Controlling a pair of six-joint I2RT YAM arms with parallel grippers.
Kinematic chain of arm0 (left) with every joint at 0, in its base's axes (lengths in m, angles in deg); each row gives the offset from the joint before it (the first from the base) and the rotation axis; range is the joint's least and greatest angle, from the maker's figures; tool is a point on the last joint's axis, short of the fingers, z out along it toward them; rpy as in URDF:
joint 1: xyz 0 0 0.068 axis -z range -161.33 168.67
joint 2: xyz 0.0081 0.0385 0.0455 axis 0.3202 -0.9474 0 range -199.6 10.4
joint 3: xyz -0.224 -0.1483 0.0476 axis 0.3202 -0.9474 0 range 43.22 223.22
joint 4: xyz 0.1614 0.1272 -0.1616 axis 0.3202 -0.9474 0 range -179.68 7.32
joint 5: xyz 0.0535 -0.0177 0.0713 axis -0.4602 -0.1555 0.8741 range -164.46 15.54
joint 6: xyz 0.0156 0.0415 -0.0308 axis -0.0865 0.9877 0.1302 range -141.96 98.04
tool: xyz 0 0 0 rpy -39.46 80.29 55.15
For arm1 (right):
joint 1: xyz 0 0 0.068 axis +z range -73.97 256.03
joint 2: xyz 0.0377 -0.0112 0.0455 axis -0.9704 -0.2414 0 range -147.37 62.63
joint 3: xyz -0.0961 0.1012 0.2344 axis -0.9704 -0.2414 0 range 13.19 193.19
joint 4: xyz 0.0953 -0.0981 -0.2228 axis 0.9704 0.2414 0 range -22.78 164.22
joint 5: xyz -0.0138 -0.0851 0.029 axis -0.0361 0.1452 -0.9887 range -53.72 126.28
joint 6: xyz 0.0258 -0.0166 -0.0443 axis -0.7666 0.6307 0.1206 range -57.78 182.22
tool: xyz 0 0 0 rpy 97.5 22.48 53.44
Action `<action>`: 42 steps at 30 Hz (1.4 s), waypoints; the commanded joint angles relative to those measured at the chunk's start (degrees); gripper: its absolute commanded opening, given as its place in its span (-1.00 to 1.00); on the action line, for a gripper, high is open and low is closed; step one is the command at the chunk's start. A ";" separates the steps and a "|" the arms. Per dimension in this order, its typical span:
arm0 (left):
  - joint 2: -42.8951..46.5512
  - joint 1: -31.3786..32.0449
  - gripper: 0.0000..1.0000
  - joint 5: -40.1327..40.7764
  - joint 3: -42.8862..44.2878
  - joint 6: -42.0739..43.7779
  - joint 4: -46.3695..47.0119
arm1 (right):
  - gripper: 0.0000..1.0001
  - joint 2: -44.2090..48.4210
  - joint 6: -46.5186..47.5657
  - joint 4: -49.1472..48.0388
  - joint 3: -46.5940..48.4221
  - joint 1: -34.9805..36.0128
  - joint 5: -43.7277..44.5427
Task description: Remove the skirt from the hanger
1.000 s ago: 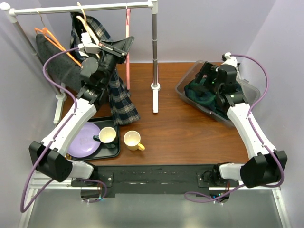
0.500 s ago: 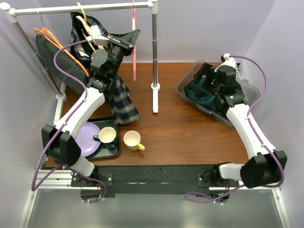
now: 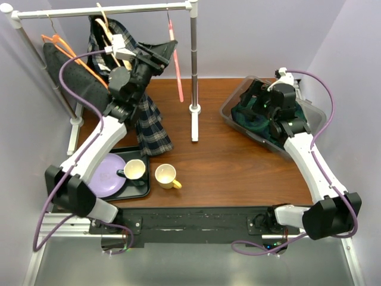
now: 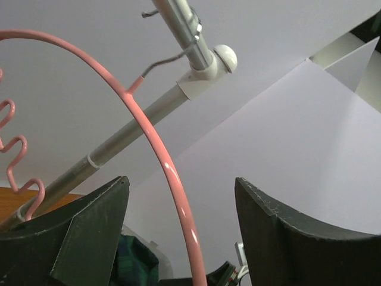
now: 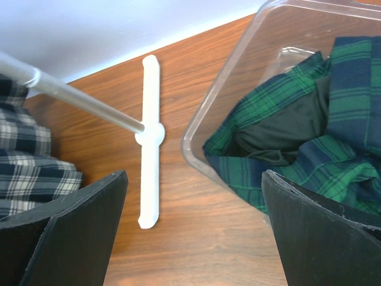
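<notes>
I expect the navy and white plaid garment [image 3: 152,126] to slip off limp when I pull it, because it is soft cloth hanging in loose folds from the wooden hanger [image 3: 104,28].
A bare pink hanger [image 3: 176,59] hangs from the rack rail [image 3: 107,9]. My left gripper [image 3: 162,55] is raised beside it and open. In the left wrist view the hanger's wire [image 4: 161,155] runs between the spread jaws of the left gripper [image 4: 180,182], touching neither. A green plaid skirt [image 3: 256,116] lies crumpled in the clear bin [image 3: 229,101] at the right. My right gripper [image 3: 257,95] hovers open at the bin's left rim [image 5: 202,119]. In the right wrist view the right gripper [image 5: 193,174] holds nothing, with the skirt [image 5: 309,119] to its right.
A navy and white plaid garment [image 3: 149,122] hangs from a wooden hanger [image 3: 107,27] and drapes onto the table. Orange hangers [image 3: 65,50] carry a black garment at far left. The rack post [image 3: 194,71] stands mid-table. A black tray [image 3: 138,189] holds a purple plate and a cup, next to a yellow mug [image 3: 166,176].
My left gripper has opened and let go of the pink hanger, which has swung to the right along the rail. The right arm has barely moved.
</notes>
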 commanded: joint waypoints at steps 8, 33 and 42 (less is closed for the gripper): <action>18.71 -0.02 0.56 -2.97 -2.35 21.27 -27.80 | 0.97 4.15 -0.02 -3.64 -0.75 1.59 -2.03; 5.02 -3.35 0.20 24.70 28.15 36.14 -63.15 | 0.97 5.56 2.08 -2.07 -0.05 3.96 -3.43; 5.72 -4.50 0.28 27.26 24.81 38.60 -60.62 | 0.97 4.42 2.52 -2.15 0.04 4.14 -3.26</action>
